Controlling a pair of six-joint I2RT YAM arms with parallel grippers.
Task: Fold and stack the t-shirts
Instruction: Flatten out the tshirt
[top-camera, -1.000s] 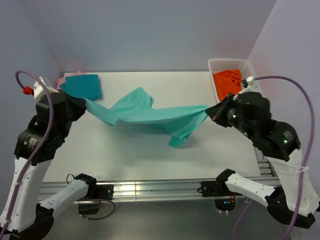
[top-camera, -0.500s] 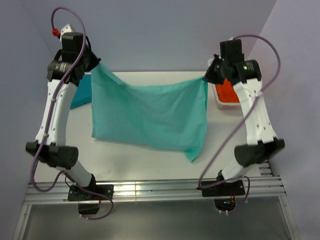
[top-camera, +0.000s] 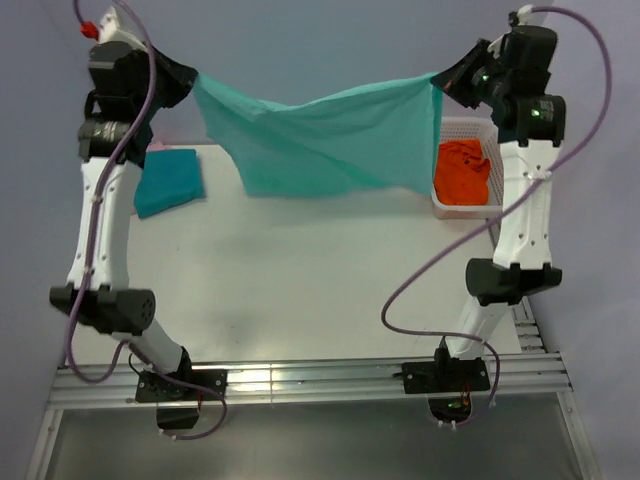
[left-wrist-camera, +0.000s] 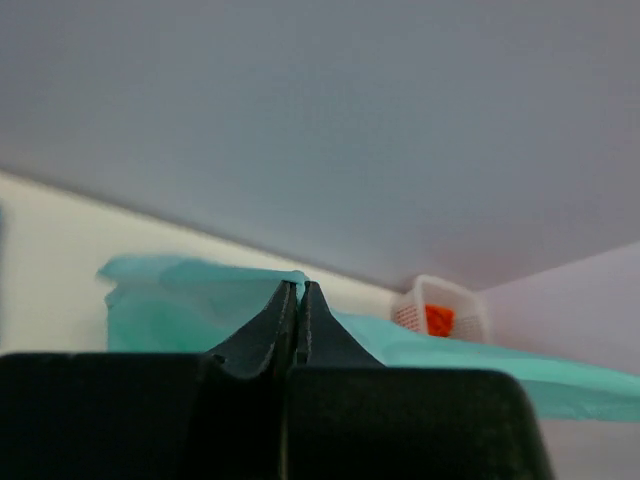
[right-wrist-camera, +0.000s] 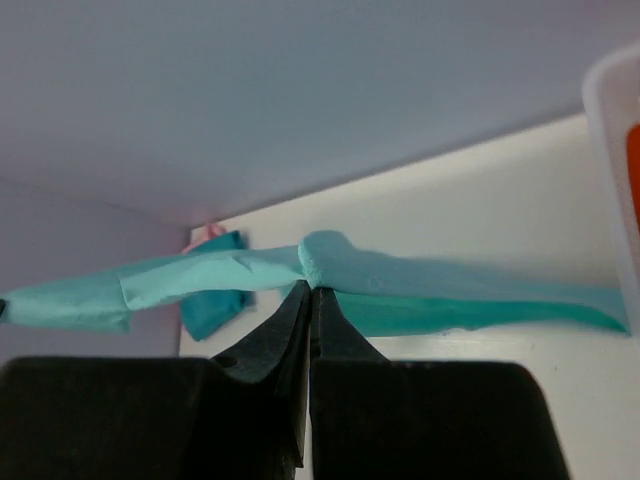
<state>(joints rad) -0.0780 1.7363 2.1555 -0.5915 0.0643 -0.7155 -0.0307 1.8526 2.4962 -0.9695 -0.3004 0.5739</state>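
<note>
The robot's left gripper and right gripper should sweep the t-shirt's corners down to the table's near edge, since the robot has the mint-green t-shirt hanging spread near the back wall.
The mint-green t-shirt hangs spread in the air between both raised arms, clear of the table. My left gripper is shut on its top left corner, seen in the left wrist view. My right gripper is shut on its top right corner, seen in the right wrist view, where the mint cloth bunches at the fingertips. The darker teal t-shirt lies folded at the table's back left, also in the right wrist view. A sliver of the pink t-shirt peeks out behind it.
A white basket with an orange cloth stands at the back right, just right of the hanging shirt; it also shows in the left wrist view. The white table lies below. Walls close in at the back and both sides.
Both arms have lifted the mint-green shirt from the table up high. It went from a stretched, crumpled strip to hanging spread, and now its lower edge is off the table.
</note>
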